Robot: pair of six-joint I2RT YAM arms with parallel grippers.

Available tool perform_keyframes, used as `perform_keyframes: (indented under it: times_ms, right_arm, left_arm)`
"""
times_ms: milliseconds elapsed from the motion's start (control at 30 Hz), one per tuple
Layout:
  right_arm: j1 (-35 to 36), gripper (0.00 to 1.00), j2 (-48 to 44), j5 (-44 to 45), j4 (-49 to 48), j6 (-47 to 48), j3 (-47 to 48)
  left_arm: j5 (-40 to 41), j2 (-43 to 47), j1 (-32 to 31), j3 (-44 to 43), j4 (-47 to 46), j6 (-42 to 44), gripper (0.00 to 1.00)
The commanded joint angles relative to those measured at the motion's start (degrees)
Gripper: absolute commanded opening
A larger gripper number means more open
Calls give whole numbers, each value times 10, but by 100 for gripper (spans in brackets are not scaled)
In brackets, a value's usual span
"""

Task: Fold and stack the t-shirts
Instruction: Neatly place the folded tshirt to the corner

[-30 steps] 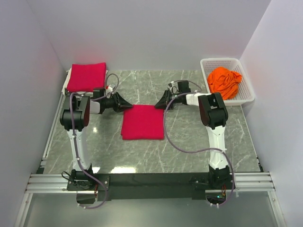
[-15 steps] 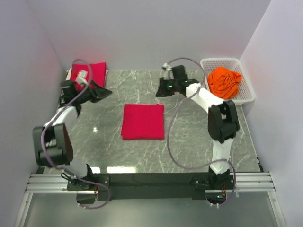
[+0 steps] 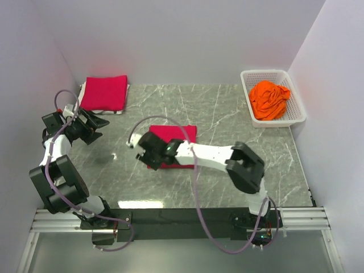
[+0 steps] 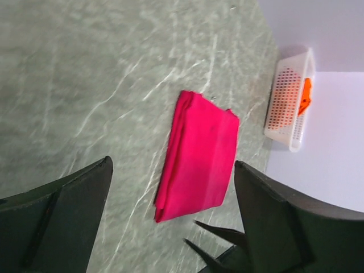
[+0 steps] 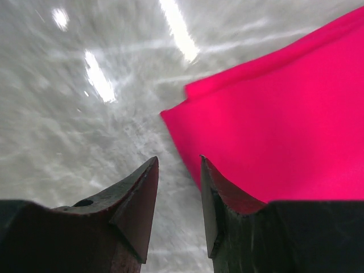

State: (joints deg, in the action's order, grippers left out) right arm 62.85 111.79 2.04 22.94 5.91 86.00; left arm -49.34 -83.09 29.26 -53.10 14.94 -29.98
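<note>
My left gripper goes on moving in until its open fingers are on both sides of the crimson t-shirt's side edge (image 3: 151, 130), because clear tabletop (image 3: 120, 139) lies between the fingers and that edge.
A folded crimson t-shirt (image 3: 182, 135) lies flat mid-table, also seen in the left wrist view (image 4: 202, 153) and the right wrist view (image 5: 278, 114). My right gripper (image 3: 147, 153) hovers low at that shirt's near-left corner, jaws (image 5: 179, 160) open by a narrow gap with nothing between them. At the left side of the table, well away from the shirt, my left gripper (image 3: 98, 126) is wide open and empty (image 4: 172, 165). A folded crimson stack (image 3: 105, 92) rests at the back left. The orange t-shirt (image 3: 269, 99) lies crumpled in the basket.
The white lattice basket (image 3: 296, 116) stands at the back right against the wall, and shows in the left wrist view (image 4: 284, 114). White walls close in the table on the left, back and right. A light purple cable loops above the right arm (image 3: 196, 187).
The right arm swept from the back right down to the centre shirt's near-left corner and its jaws parted slightly. The left arm drew back to the left and opened wide.
</note>
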Motion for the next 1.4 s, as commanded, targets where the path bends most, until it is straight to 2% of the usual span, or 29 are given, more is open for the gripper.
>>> perform_keyframes:
  times_ms: [0, 367, 533, 600, 633, 667, 800, 867, 967, 1033, 1067, 1200, 1367]
  right_arm:
    - [24, 43, 58, 72, 20, 20, 29]
    - [32, 41, 114, 67, 23, 17, 71]
    - [30, 36, 128, 49, 18, 16, 56]
    - [23, 21, 135, 31, 18, 12, 55]
    - [21, 3, 136, 27, 21, 9, 59]
    - [14, 0, 135, 21, 25, 8, 60]
    - [-4, 0, 77, -8, 11, 10, 44]
    - [-15, 0, 49, -33, -4, 7, 25]
    - [-40, 0, 8, -77, -20, -8, 11]
    - [-55, 0, -8, -105, -30, -15, 3]
    - [-60, 0, -12, -106, -40, -23, 1]
    - [-78, 0, -10, -121, -49, -42, 0]
    - [-90, 0, -6, -147, -57, -58, 3]
  left_arm:
    - [30, 13, 10, -22, 60, 40, 94]
    - [28, 20, 9, -2, 44, 40, 94]
    - [22, 17, 10, 3, 28, 28, 94]
    - [15, 19, 10, 8, 19, 27, 92]
    - [17, 21, 9, 11, 14, 28, 91]
    - [16, 25, 9, 16, 8, 30, 89]
    - [-5, 55, 0, 67, -36, 35, 84]
    - [-15, 60, -18, 83, -53, 38, 84]
    - [-37, 61, -42, 125, -104, 10, 90]
    - [-47, 58, -56, 171, -162, -47, 99]
    - [-43, 56, -61, 193, -205, -75, 100]
    - [-9, 31, -114, 218, -274, -123, 100]
    - [57, -1, -209, 225, -358, -199, 100]
